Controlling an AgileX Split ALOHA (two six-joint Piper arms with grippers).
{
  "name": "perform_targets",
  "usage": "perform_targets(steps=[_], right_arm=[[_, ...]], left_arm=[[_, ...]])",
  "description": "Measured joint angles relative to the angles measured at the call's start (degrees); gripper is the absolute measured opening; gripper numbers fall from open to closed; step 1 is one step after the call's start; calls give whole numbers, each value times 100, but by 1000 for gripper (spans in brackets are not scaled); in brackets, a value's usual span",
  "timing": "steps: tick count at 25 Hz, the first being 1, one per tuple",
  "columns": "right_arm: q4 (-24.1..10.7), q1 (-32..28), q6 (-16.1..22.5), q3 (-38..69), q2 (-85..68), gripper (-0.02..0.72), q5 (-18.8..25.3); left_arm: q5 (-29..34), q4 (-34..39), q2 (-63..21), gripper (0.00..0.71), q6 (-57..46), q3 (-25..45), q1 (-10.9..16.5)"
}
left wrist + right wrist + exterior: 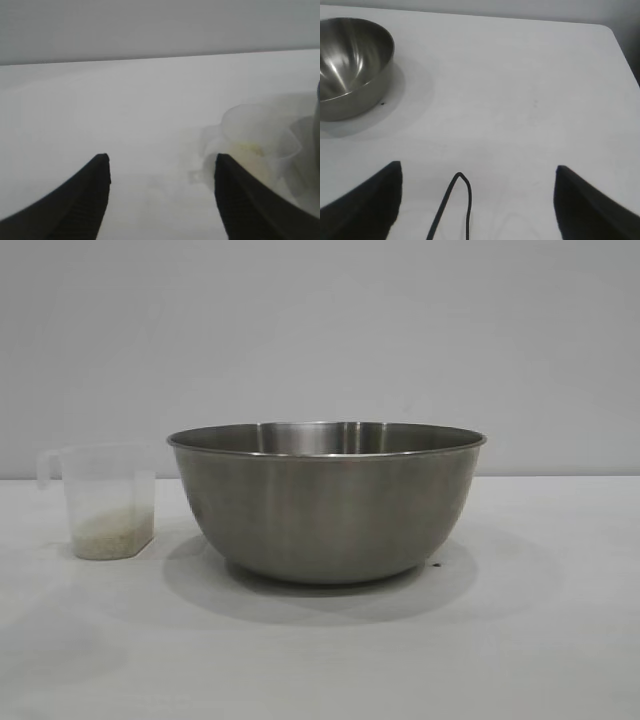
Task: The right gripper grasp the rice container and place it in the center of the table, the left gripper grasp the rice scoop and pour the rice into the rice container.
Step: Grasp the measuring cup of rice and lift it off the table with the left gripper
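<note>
The clear rice scoop (107,490) should empty out completely when the robot pours it into the rice container, because the rice lies in a loose, sloping heap (112,534).
The rice container (326,500), a large steel bowl, stands on the white table (320,660) at the middle of the exterior view. It also shows in the right wrist view (350,65), far from the right gripper (477,172), which is open and empty above bare table. The rice scoop (103,502), a clear plastic cup with a loop handle, stands to the left of the bowl with rice (108,534) in its bottom. The left gripper (162,162) is open and empty. The scoop (255,142) lies just beyond one of its fingers. Neither gripper shows in the exterior view.
A thin black cable loop (457,200) hangs between the right gripper's fingers. The table's far edge and corner (605,27) show in the right wrist view. A plain grey wall (320,330) stands behind the table.
</note>
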Motion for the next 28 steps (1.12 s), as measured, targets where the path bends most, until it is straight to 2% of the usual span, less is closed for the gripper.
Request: perform_targets(steps=[4,9,12,14,16,18,22,23,25,28], right_arm=[[0,0,0,0,0,566,0],[0,0,0,0,0,566,0],[0,0,0,0,0,566,0],[0,0,0,0,0,566,0],[0,0,0,0,0,566,0],[0,0,0,0,0,566,0],[0,0,0,0,0,566,0],[0,0,0,0,0,566,0],[0,0,0,0,0,566,0],[0,0,0,0,0,566,0]], left_arm=[[-30,108,81,455,-51,140,0],[-44,401,807,455,-51,35,-9],[-44,438,1348,351,-51,-177,-9],[-44,438,1628,258,-51,-322,-9],[-44,438,1836,130,-51,-440,-9],[-44,472,1941,54,-51,-532,-9],[-44,568,2007,54,-51,-727,-9],[-44,568,2015,122,-51,-766,-9],[-54,568,2029,177,-51,-899,-9],[-53,558,2077,165,-51,-1081,-9]])
